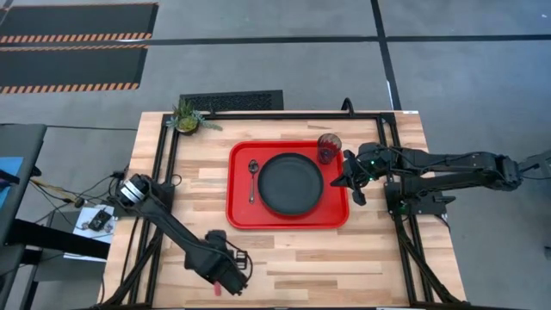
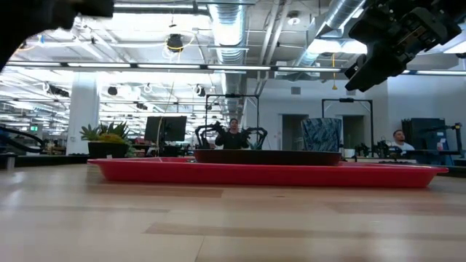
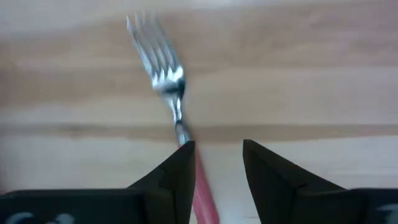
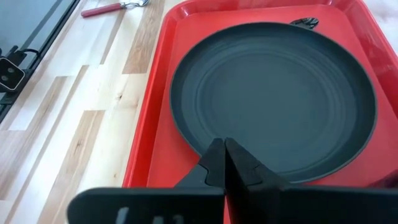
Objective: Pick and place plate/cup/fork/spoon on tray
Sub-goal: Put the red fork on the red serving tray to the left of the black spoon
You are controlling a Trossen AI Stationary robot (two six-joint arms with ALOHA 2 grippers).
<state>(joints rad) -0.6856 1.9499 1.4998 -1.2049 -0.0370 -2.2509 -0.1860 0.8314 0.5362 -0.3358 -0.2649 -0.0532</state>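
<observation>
The fork's red handle lies at a slant close beside one finger. My left gripper should open, line up with the handle and close by the fork's neck.
The red tray lies mid-table. On it the black plate lies flat, the dark spoon lies left of the plate, and the cup stands in the far right corner. The fork lies flat on the bare wood near the table's front edge, left of the tray. My left gripper is open and low over it, a finger on either side of its red handle. My right gripper is shut and empty, raised over the tray's right edge. My left gripper points down with its fingers across the fork's red handle, below the neck. The handle lies close beside one finger, and I cannot tell whether they touch. The fork lies flat on the table.
A small potted plant stands at the table's far left. Bare wood lies between the fork and the tray's near rim. Dark frame rails run along the table's left and right sides. In the low view, people sit in the room behind.
</observation>
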